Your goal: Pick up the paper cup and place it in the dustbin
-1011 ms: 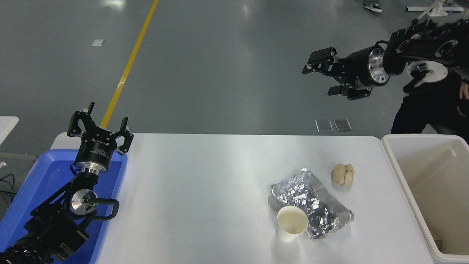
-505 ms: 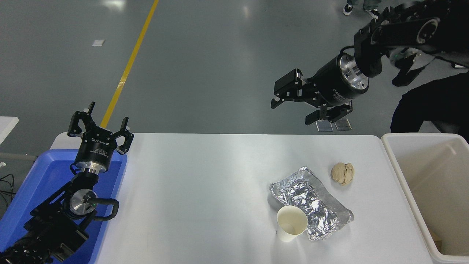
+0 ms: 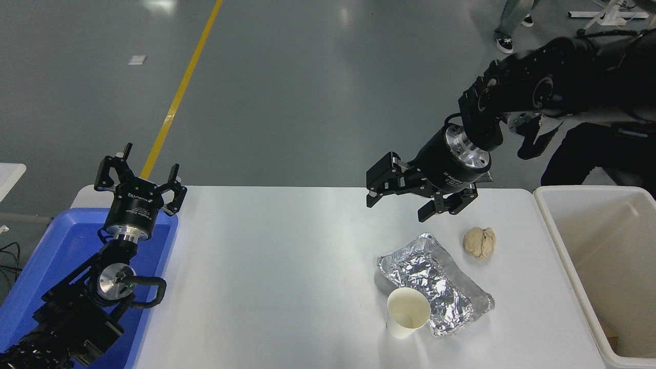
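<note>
The paper cup (image 3: 407, 313) only stands against the crumpled foil's edge (image 3: 430, 326), so it should come away and leave the foil lying still when I lift the cup.
The paper cup (image 3: 408, 311), cream-white with a rolled rim, stands upright near the table's front, touching the left edge of a crumpled silver foil tray (image 3: 435, 282). The dustbin (image 3: 551, 220), a large cream-white bin, stands at the table's right end. My right gripper (image 3: 397, 202) is open and empty, hanging above the table's far part, well beyond the cup and above the foil tray's far end. My left gripper (image 3: 139, 179) is parked open at the lower left over the blue tub.
A beige crumpled paper ball (image 3: 479, 243) lies right of the foil tray's far end. A blue plastic tub (image 3: 31, 277) sits at the table's left end. A person in dark clothes (image 3: 605, 154) stands beyond the bin at the right.
My right arm has swung in from the far right, moving left and down toward the table; the gripper stays open. The cup, foil and left arm have not moved.
</note>
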Available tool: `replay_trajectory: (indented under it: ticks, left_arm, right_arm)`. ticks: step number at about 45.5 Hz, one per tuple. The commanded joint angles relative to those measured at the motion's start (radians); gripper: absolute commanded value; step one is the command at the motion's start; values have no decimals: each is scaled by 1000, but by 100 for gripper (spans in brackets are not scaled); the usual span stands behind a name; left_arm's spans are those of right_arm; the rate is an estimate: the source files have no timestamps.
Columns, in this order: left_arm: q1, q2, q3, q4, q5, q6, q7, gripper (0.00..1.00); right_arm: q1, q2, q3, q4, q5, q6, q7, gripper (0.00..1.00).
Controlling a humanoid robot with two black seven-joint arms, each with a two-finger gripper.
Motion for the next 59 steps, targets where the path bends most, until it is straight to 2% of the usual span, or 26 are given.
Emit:
replay_trajectory:
  ticks: [1, 23, 59]
  left_arm:
    - [0, 0, 0, 0, 0, 0, -1, 98]
    - [1, 0, -2, 0, 0, 0, 0, 98]
    - [1, 0, -2, 0, 0, 0, 0, 98]
  right_arm:
    - [-95, 7, -27, 4, -80, -57, 0, 100]
    - [-307, 7, -47, -19, -157, -205, 3, 100]
    - [-514, 7, -14, -88, -158, -348, 9, 99]
